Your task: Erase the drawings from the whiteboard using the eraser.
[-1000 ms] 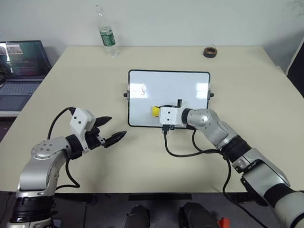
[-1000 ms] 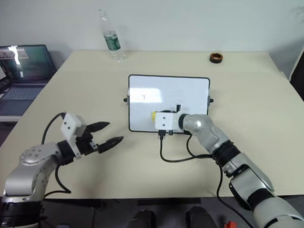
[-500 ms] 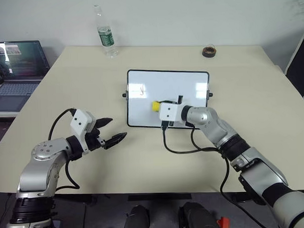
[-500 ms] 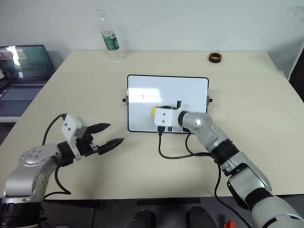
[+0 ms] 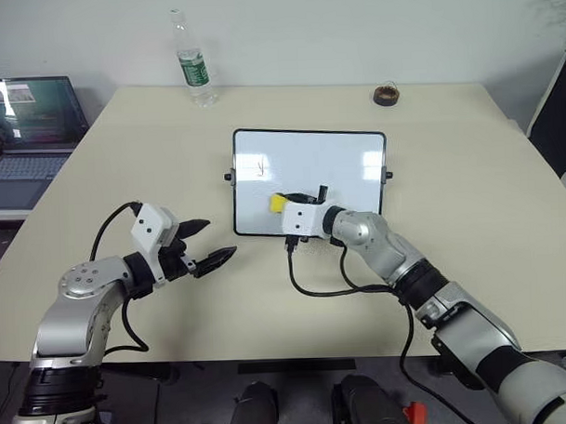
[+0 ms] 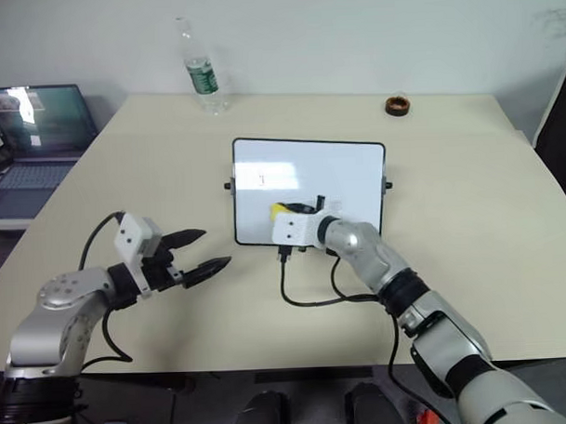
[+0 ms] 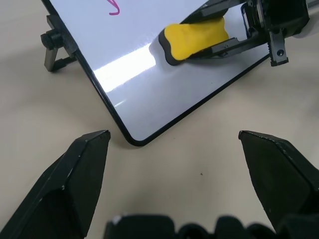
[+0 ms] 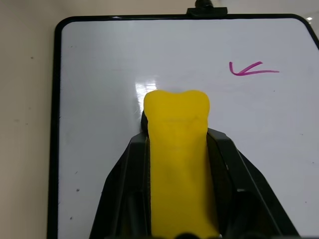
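Observation:
My right gripper has the eraser (image 5: pixel 277 203) resting by the whiteboard's near edge, short of the pink stroke, but next it will move back toward its base and take the eraser off the whiteboard, leaving the far stroke (image 5: pixel 261 168) unwiped for now.
The whiteboard (image 5: pixel 337 164) stands propped at a tilt in the middle of the table, black-framed. One small pink drawing (image 5: pixel 262 167), a hook-shaped stroke (image 8: pixel 251 69), sits near the board's far left corner. My right gripper (image 5: pixel 292 204) is shut on the yellow eraser (image 5: pixel 278 204), whose black underside rests on the board near its near left part (image 8: pixel 176 144). The eraser is apart from the stroke. My left gripper (image 5: pixel 212 242) hovers open over the bare table, left of the board's near left corner (image 7: pixel 134 142).
A plastic water bottle (image 5: pixel 190 66) stands at the table's far edge. A dark ring-shaped object (image 5: pixel 385 95) lies at the far right. A laptop (image 5: pixel 27 128) sits on a side surface to the left. A black cable (image 5: pixel 318 283) loops on the table by my right wrist.
My right gripper has slid the eraser leftward across the board's near part. The left gripper has stayed where it was.

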`<state>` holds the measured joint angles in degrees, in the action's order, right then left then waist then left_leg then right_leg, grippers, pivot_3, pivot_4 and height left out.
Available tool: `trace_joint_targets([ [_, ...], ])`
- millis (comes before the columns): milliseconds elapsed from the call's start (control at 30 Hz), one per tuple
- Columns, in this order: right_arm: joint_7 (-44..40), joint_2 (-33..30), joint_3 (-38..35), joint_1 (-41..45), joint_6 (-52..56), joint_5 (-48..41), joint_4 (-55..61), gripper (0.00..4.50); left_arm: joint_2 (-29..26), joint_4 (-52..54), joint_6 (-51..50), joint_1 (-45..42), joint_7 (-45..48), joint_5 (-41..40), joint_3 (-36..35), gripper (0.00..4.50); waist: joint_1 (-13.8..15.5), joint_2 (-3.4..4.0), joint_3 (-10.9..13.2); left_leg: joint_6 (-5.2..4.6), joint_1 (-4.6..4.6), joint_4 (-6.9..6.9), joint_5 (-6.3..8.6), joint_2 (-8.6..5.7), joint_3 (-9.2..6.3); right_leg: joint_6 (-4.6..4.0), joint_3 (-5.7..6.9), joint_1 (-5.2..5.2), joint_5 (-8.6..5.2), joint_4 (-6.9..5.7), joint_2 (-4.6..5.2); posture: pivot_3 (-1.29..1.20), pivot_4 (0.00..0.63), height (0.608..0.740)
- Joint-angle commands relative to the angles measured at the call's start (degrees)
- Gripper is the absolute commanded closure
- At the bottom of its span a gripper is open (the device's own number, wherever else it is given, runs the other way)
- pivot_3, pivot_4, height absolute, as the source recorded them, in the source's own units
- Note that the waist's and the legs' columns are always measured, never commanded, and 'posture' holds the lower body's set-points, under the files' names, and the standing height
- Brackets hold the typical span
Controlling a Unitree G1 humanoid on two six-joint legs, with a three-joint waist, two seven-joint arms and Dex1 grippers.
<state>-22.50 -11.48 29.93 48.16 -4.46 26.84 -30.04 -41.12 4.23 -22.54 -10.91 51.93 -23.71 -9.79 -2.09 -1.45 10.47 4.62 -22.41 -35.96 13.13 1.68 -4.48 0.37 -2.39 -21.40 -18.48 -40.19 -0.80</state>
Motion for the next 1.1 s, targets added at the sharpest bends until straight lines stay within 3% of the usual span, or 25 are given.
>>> trace_joint_targets([
  [33, -3.7, -2.1, 0.1, -0.6, 0.8, 0.8, -0.2, 3.37, 0.0, 0.5, 1.5, -0.6, 0.2, 0.1, -0.5, 0.0, 0.0, 0.0, 0.0, 0.0, 0.0, 0.0, 0.0, 0.0, 0.0, 0.0, 0.0, 0.0, 0.0, 0.01, 0.0, 0.0, 0.15, 0.74],
  [267, -8.7, -4.0, -2.0, -5.0, 3.9, -1.4, 8.4, 3.37, 0.3, 0.3, 2.0, -0.6, -0.2, 0.1, -0.4, 0.0, 0.2, 0.0, 0.0, 0.0, -0.07, 0.01, 0.0, 0.01, -0.03, 0.0, 0.03, 0.0, 0.0, 0.1, 0.02, 0.0, 0.15, 0.74],
  [467, -17.1, -3.6, -14.0, -11.7, 21.3, -17.0, 31.6, 3.37, 1.1, -0.2, 2.4, -2.5, -1.5, 0.2, -0.6, 0.0, 0.4, 0.01, 0.0, 0.0, -0.43, -0.01, 0.0, 0.05, -0.14, 0.0, 0.13, -0.25, 0.0, 0.14, 0.07, 0.0, 0.15, 0.74],
  [667, -23.3, -9.1, -22.5, -23.8, 38.5, -30.3, 54.6, 3.37, 2.5, 2.9, 1.2, -4.6, -2.2, -1.2, 0.7, 0.0, 0.4, 0.01, 0.0, 0.02, -0.53, 0.1, 0.05, 0.04, -0.14, 0.05, 0.15, -0.29, -0.04, 0.3, 0.1, 0.0, 0.15, 0.74],
  [867, -21.3, -10.7, -27.0, -35.9, 43.5, -38.6, 65.9, 3.37, 3.4, 4.7, -0.8, -6.2, -2.2, -2.8, 1.3, 0.0, -0.1, 0.02, 0.1, 0.03, -0.48, 0.1, 0.07, -0.02, -0.03, 0.07, 0.05, -0.3, -0.06, 0.28, 0.05, 0.0, 0.15, 0.74],
  [1100, -12.1, -7.3, -27.7, -34.9, 39.8, -37.2, 62.9, 3.37, 3.2, 4.2, -2.0, -7.4, -3.1, -2.8, 1.4, 0.0, -0.7, 0.02, 0.1, 0.04, -0.41, 0.08, 0.06, -0.01, 0.0, 0.17, 0.02, -0.28, -0.11, 0.22, -0.04, 0.0, 0.15, 0.74],
])
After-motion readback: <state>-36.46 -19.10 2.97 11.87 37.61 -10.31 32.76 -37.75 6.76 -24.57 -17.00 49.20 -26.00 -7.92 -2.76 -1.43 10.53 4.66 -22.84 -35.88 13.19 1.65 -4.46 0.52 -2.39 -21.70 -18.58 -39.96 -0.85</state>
